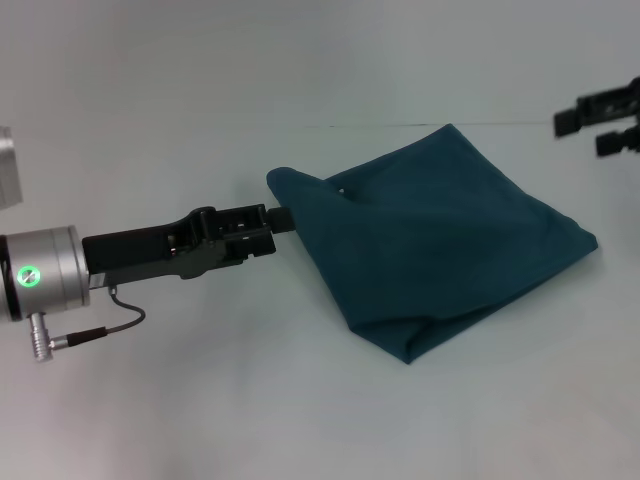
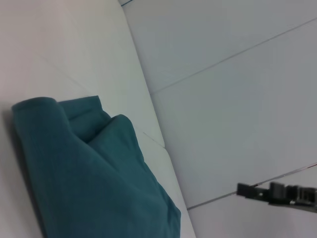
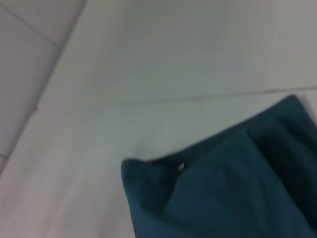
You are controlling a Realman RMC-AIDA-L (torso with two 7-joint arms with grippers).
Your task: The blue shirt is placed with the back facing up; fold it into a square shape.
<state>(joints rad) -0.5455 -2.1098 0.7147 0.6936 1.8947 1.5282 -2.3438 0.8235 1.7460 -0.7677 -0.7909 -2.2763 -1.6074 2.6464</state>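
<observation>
The blue shirt [image 1: 440,240] is lying crooked. My right gripper should keep out of the way while my left gripper grabs the shirt's edge [image 1: 303,212] below the rolled corner and pulls the shirt straight.
The blue shirt [image 1: 440,230] lies folded into a rough, tilted square on the white table, plain side up, with its left corner curled into a small roll [image 2: 34,106]. My left gripper [image 1: 283,218] reaches in low from the left, and its tip hovers just above the shirt's left edge, in front of that rolled corner. In the right wrist view the shirt [image 3: 233,193] shows the same corner with a small white tag. My right gripper [image 1: 592,130] hangs open at the far right, above and apart from the shirt, holding nothing; the left wrist view also catches this right gripper [image 2: 257,191].
The white table [image 1: 200,400] spreads all around the shirt, with a thin seam line running across it behind the cloth. A grey part of my left arm [image 1: 8,165] shows at the far left. A cable [image 1: 95,330] loops under my left wrist.
</observation>
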